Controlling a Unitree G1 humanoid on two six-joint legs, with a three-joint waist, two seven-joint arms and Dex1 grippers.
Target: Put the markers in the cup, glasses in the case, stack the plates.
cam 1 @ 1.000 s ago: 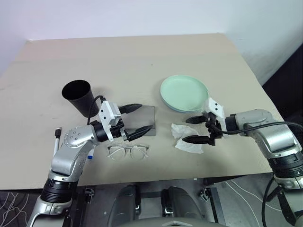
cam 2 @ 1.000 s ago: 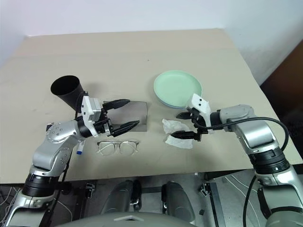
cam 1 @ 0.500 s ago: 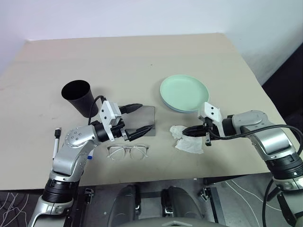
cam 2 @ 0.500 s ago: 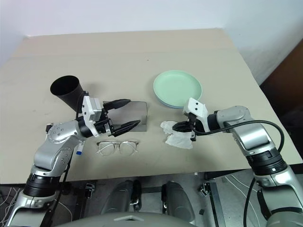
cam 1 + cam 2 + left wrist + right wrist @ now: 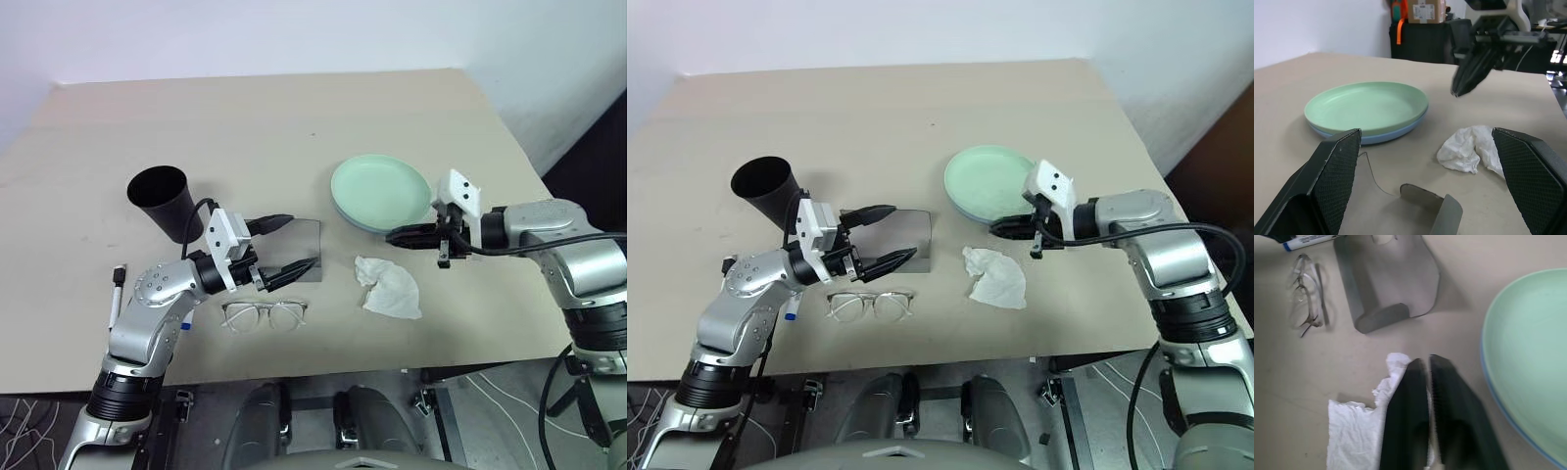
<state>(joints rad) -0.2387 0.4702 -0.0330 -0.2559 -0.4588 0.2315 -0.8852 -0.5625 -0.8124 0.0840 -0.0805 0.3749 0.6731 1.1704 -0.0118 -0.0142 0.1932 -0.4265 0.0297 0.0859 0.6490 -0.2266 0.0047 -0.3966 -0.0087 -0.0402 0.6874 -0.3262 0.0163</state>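
Observation:
The robot's right gripper is closed above the crumpled tissue (image 5: 391, 288), so it needs to open, move down around the tissue and take it to the mint green plate (image 5: 380, 189).
The mint green plate (image 5: 381, 192) rests on the light blue plate (image 5: 1400, 131) at the right. My right gripper (image 5: 394, 236) hovers shut and empty by their near edge, above a crumpled tissue (image 5: 392, 287). The grey case (image 5: 919, 235) lies at the centre. My left gripper (image 5: 303, 241) hangs open over it, one finger (image 5: 1332, 181) on each side. The glasses (image 5: 265, 314) lie just in front of the case. The black cup (image 5: 162, 199) stands at the left. One marker (image 5: 116, 294) lies left of my left arm, and a blue-ended marker (image 5: 1308, 241) lies under that arm.
The tan table (image 5: 245, 117) stretches wide and bare behind the objects. Its right edge (image 5: 534, 166) drops off beside my right arm, and the front edge (image 5: 323, 370) runs close below the glasses and tissue.
My right gripper shut at the tissue, then lifted up and toward the plates without it. The tissue stayed on the table, slightly spread. The left arm kept still.

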